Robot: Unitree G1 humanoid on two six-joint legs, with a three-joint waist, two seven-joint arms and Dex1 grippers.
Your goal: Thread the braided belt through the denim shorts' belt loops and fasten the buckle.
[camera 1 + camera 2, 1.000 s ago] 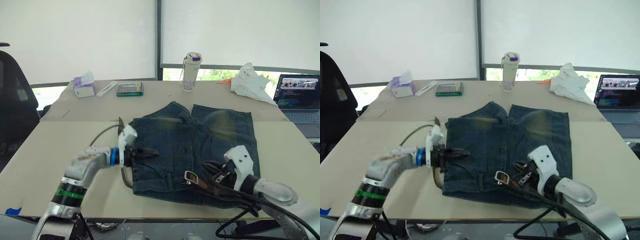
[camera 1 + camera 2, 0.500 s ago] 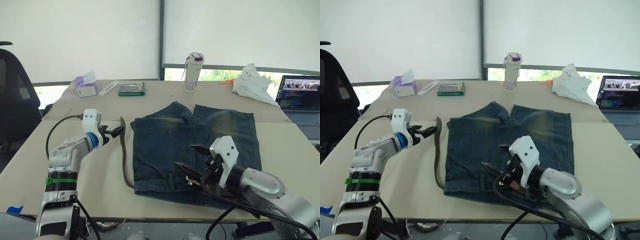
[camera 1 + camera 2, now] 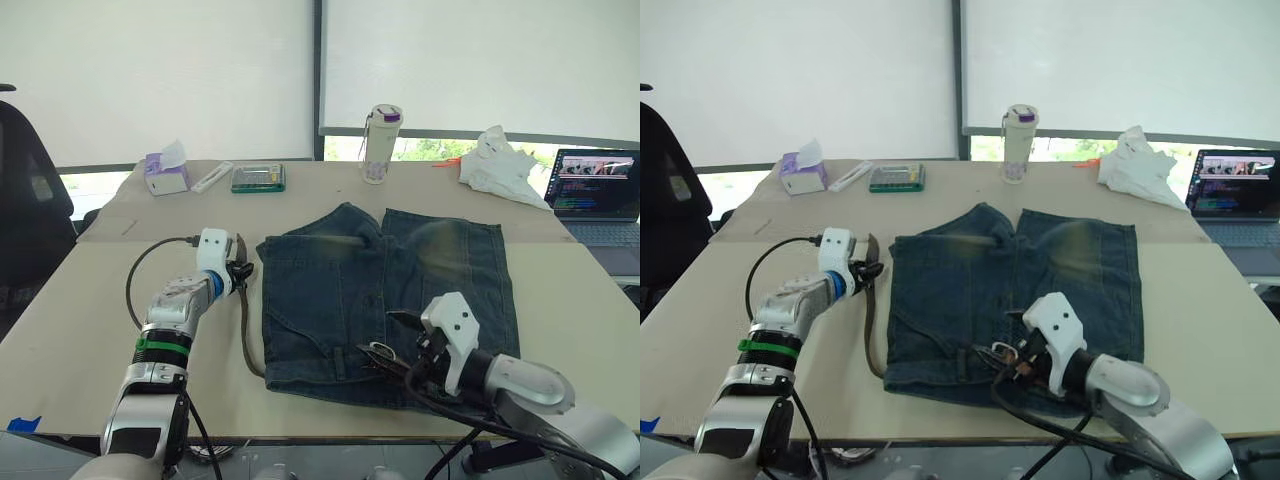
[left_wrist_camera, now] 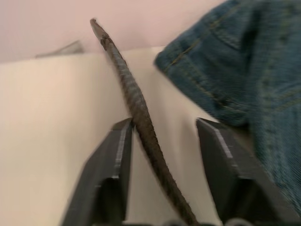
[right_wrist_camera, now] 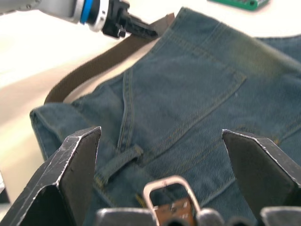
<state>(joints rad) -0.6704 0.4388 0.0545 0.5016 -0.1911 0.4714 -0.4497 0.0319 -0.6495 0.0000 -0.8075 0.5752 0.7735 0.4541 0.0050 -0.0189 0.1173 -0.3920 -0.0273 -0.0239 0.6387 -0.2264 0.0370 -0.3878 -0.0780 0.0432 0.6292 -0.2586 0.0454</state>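
Note:
My gripper will carry the strap over the denim shorts, and its loose end (image 3: 240, 247) should then stick out straight and hardly droop, because it stands on its narrow edge (image 4: 139, 109).
The denim shorts (image 3: 390, 290) lie flat mid-table, waistband toward me. The braided belt (image 3: 246, 320) runs along their left side, curving under the waistband corner. Its free end (image 4: 101, 30) points away. My left gripper (image 3: 240, 270) is at that end, open, with the strap (image 4: 141, 117) between its fingers (image 4: 113, 160) and a gap on one side. My right gripper (image 3: 388, 340) hovers open over the waistband. The buckle (image 5: 168, 188) sits low between its wide-spread fingers (image 5: 70, 165), and a belt loop (image 5: 117, 160) lies just ahead of it.
Along the far table stand a bottle (image 3: 382, 143), a tissue box (image 3: 165, 172), a green box (image 3: 258, 178) and a crumpled white cloth (image 3: 500, 165). A laptop (image 3: 598, 190) sits at the right and a black chair (image 3: 30, 200) at the left.
My left gripper left the shorts' left edge, swung out, and now straddles the belt's free end. My right gripper opened and moved in over the buckle at the waistband.

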